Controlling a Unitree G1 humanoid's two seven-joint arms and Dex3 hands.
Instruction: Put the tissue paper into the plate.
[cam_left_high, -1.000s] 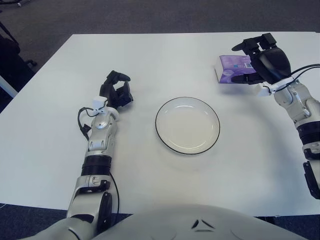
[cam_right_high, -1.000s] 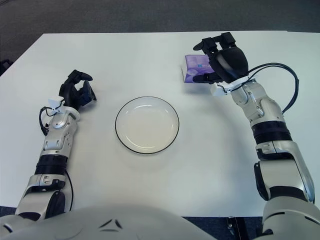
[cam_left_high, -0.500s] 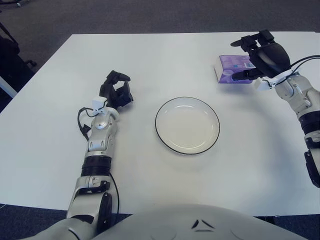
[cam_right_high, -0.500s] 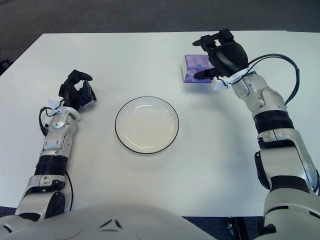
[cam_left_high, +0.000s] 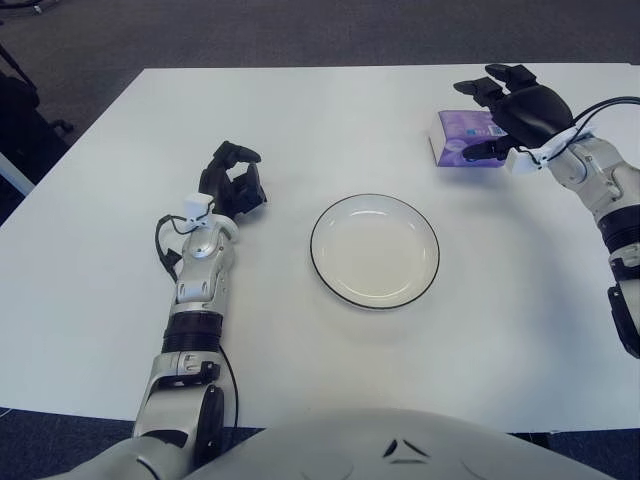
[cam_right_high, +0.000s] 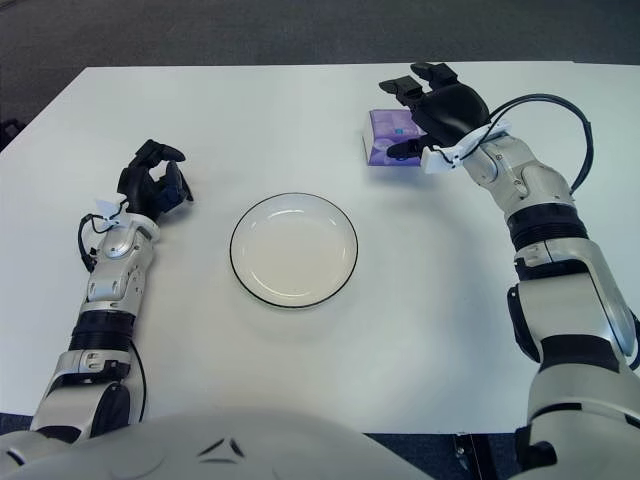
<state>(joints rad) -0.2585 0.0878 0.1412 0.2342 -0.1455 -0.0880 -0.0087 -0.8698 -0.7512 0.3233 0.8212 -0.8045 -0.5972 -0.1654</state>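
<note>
My gripper will lift the purple tissue pack (cam_left_high: 468, 139), and the pack will hold its block shape rather than sag, because the white end (cam_left_high: 437, 140) is square and full.
The purple tissue pack (cam_left_high: 459, 136) lies flat on the white table at the far right. My right hand (cam_left_high: 490, 115) hovers over its right end with fingers spread above the pack and the thumb by its near edge, not closed on it. The white plate with a dark rim (cam_left_high: 375, 250) sits empty at the table's middle, to the left of and nearer than the pack. My left hand (cam_left_high: 232, 180) rests on the table left of the plate, fingers curled and empty.
The white table (cam_left_high: 300, 120) ends in an edge along the back and slanted sides, with dark carpet beyond. A black cable (cam_right_high: 560, 110) loops off my right forearm.
My right hand has moved slightly to the left and away and opened wider over the tissue pack. The pack, plate and left hand have not moved.
</note>
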